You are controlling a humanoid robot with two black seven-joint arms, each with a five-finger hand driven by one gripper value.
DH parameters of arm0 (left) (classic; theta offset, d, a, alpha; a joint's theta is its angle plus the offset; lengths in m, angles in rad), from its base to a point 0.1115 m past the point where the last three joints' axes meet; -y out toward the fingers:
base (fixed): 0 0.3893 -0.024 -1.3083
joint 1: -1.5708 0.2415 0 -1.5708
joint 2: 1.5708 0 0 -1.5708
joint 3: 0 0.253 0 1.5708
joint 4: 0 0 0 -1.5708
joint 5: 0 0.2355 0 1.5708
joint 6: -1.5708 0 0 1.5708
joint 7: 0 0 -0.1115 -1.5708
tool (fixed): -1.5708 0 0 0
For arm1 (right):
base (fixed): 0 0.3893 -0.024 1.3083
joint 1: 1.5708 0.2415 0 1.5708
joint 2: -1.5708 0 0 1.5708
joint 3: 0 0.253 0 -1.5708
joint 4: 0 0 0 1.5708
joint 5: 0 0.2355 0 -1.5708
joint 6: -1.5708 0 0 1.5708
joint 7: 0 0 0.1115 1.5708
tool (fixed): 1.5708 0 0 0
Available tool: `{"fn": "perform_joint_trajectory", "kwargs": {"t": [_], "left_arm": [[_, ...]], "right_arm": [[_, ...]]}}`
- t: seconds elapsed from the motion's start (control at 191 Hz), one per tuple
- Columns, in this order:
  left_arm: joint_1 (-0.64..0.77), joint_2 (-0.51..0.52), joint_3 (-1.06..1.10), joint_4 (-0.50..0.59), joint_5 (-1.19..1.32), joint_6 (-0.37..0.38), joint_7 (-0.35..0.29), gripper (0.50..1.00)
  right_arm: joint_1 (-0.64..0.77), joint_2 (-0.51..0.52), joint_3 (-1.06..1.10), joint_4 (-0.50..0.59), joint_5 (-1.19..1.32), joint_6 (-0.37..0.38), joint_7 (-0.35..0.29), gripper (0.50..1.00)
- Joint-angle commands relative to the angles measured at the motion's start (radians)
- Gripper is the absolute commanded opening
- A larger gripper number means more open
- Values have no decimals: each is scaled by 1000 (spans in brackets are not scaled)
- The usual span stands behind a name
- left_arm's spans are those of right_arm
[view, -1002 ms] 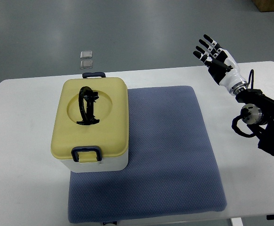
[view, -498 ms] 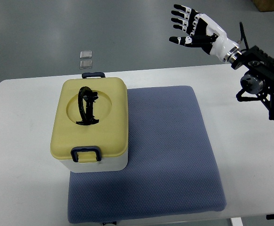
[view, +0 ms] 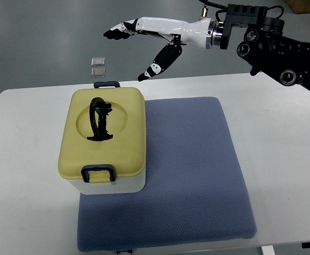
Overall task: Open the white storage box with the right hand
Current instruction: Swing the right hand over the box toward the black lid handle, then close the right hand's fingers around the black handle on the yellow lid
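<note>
The pale yellow lid (view: 125,147) will come off in one piece when I lift its handle, because dark blue latches (view: 98,172) sit up on the near and far ends.
The white storage box (view: 102,141) has a pale yellow lid, a black handle (view: 98,120) standing up from the lid's round recess, and dark blue latches at its near (view: 97,173) and far (view: 106,84) ends. It stands closed on the left part of the blue mat (view: 192,170). My right hand (view: 136,45) reaches in from the upper right, high above the table's far edge, just beyond and right of the box. Its fingers are spread, thumb (view: 161,60) hanging down, holding nothing and touching nothing. The left arm does not show.
The white table (view: 27,175) carries the mat and box. Two small square plates (view: 98,66) lie on the grey floor behind the table. The right arm's black forearm (view: 282,45) spans the upper right corner. A cardboard box corner (view: 306,5) shows at top right.
The right arm has swung up and to the left, carrying the hand from the table's right side to above the far edge near the box. The box has not moved.
</note>
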Motion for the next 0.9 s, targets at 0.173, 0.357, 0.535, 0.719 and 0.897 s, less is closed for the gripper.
{"fn": "perform_joint_trajectory", "kwargs": {"t": [0.173, 0.357, 0.535, 0.719, 0.897], "left_arm": [[0, 0, 0, 0, 0, 0, 1, 1000], [1, 0, 0, 0, 0, 0, 0, 1000], [1, 0, 0, 0, 0, 0, 0, 1000], [1, 0, 0, 0, 0, 0, 0, 1000], [1, 0, 0, 0, 0, 0, 0, 1000]], "right_arm": [[75, 29, -158, 68, -68, 1, 7, 915], [112, 118, -190, 68, -172, -1, 35, 893], [159, 146, -201, 68, -242, -7, 35, 836], [179, 173, -242, 68, -285, -12, 35, 797], [179, 176, -275, 67, -296, -45, 35, 793]]}}
